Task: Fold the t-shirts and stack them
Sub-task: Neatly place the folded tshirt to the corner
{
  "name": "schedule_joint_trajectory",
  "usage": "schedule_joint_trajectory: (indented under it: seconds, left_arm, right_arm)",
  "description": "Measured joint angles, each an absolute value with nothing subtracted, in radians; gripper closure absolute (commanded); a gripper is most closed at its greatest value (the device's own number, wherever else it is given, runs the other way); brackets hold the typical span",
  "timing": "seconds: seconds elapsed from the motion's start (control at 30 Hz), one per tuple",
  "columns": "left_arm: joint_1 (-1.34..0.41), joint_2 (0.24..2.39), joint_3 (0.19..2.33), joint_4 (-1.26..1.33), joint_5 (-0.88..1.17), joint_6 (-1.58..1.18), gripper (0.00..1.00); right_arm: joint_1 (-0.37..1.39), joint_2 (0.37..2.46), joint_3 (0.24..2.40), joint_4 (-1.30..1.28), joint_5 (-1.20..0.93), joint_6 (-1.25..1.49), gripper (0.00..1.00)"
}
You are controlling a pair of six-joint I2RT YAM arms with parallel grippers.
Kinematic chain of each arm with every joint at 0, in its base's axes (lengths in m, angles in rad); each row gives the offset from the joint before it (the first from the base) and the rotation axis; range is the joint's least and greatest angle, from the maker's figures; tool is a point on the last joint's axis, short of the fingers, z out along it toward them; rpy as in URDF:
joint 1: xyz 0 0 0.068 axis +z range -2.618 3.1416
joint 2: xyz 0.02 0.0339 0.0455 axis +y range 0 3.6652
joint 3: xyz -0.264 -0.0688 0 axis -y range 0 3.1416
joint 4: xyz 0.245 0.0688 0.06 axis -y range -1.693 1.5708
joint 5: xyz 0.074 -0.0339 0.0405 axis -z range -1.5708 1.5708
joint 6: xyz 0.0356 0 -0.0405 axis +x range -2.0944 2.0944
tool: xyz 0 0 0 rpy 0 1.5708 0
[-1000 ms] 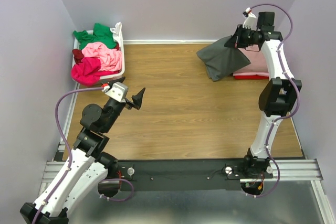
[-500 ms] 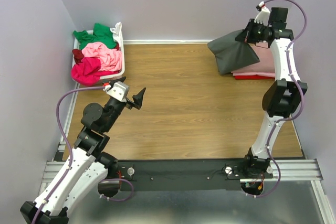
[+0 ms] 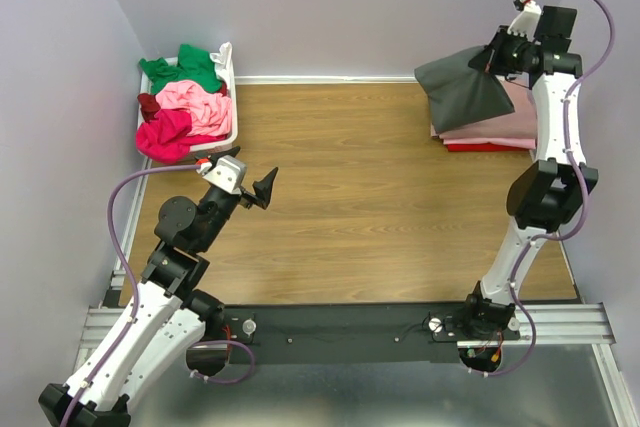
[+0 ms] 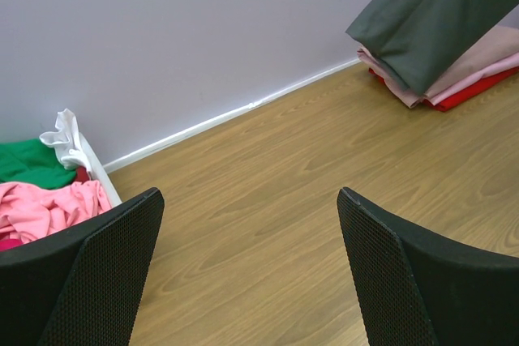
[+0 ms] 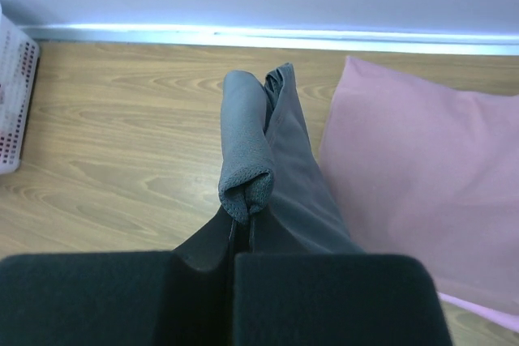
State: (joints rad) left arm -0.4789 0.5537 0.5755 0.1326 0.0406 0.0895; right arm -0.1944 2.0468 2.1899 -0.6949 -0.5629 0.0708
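I should keep moving my right gripper over the dusty rose shirt [image 3: 519, 119] and let go when the edges line up, because the folded dark grey t-shirt [image 3: 460, 87] is hanging smoothly over the stack's edge.
My right gripper [image 3: 490, 60] is shut on the folded dark grey t-shirt [image 3: 460, 92] and holds it in the air over the left edge of the stack at the back right. The shirt also shows in the right wrist view [image 5: 268, 160] and the left wrist view [image 4: 430, 18]. The stack has a dusty rose shirt [image 3: 505, 119] on top and a red shirt [image 3: 490, 146] at the bottom. My left gripper [image 3: 258, 189] is open and empty above the table's left side. Green [image 3: 185, 67], light pink [image 3: 195, 102] and magenta [image 3: 165, 132] shirts lie in the basket.
The white plastic basket [image 3: 229, 62] stands at the back left against the wall. The wooden table [image 3: 340, 187] is walled on three sides. The black rail [image 3: 350, 322] with the arm bases runs along the near edge.
My right gripper has carried the dark grey shirt to the right and up, from beside the stack to over its left edge. The left arm has not moved.
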Motion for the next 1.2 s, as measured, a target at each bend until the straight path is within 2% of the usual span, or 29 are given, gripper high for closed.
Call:
schedule_joint_trajectory:
  seconds: [0.43,1.2]
  left_arm:
    - [-0.479,0.554,0.575,0.133,0.047,0.089,0.05]
    - [-0.479,0.574,0.575,0.133,0.053,0.090,0.05]
  right_arm:
    - [-0.223,2.039,2.214,-0.698,-0.516,0.067,1.00]
    - [-0.224,2.190,2.286,-0.683,-0.314,-0.036,1.00]
